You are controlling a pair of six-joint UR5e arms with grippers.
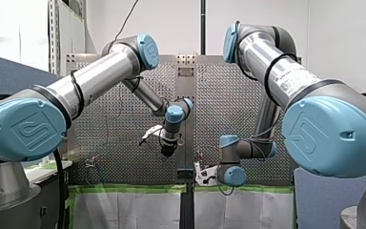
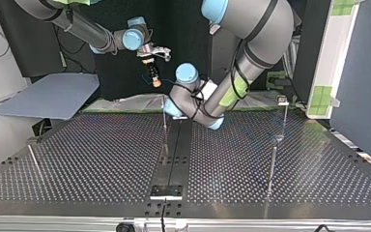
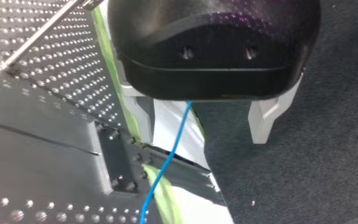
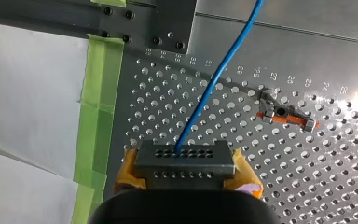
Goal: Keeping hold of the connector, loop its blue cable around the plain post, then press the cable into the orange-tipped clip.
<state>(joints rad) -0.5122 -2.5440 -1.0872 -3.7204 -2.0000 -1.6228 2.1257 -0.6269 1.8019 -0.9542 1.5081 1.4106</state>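
I expect the blue cable [image 4: 216, 76] to swing straighter and stay free of kinks when I carry it, because it rises from the connector's side [image 4: 178, 149] in a smooth curve.
My right gripper [image 4: 185, 169] has yellow pads and is shut on a grey metal connector [image 4: 184, 158] with rows of small holes. The blue cable [image 4: 219, 74] leaves the connector's face and runs ahead over the perforated table. The orange-tipped clip [image 4: 285, 114] sits on top of a thin upright rod ahead of the connector and to one side, apart from the cable. My left gripper [image 3: 203, 137] is open, its pale fingers [image 3: 265, 122] wide apart. The blue cable [image 3: 168, 161] passes loosely between them. In the top view my right gripper [image 2: 154, 78] hangs above the far table edge.
Thin upright rods stand on the perforated table [image 2: 101, 159]: one near the middle [image 2: 165, 126], one at the top view's right [image 2: 272, 166], one at its left [image 2: 34, 162]. Green tape [image 4: 98, 107] lines the table's edge, with white sheeting beyond.
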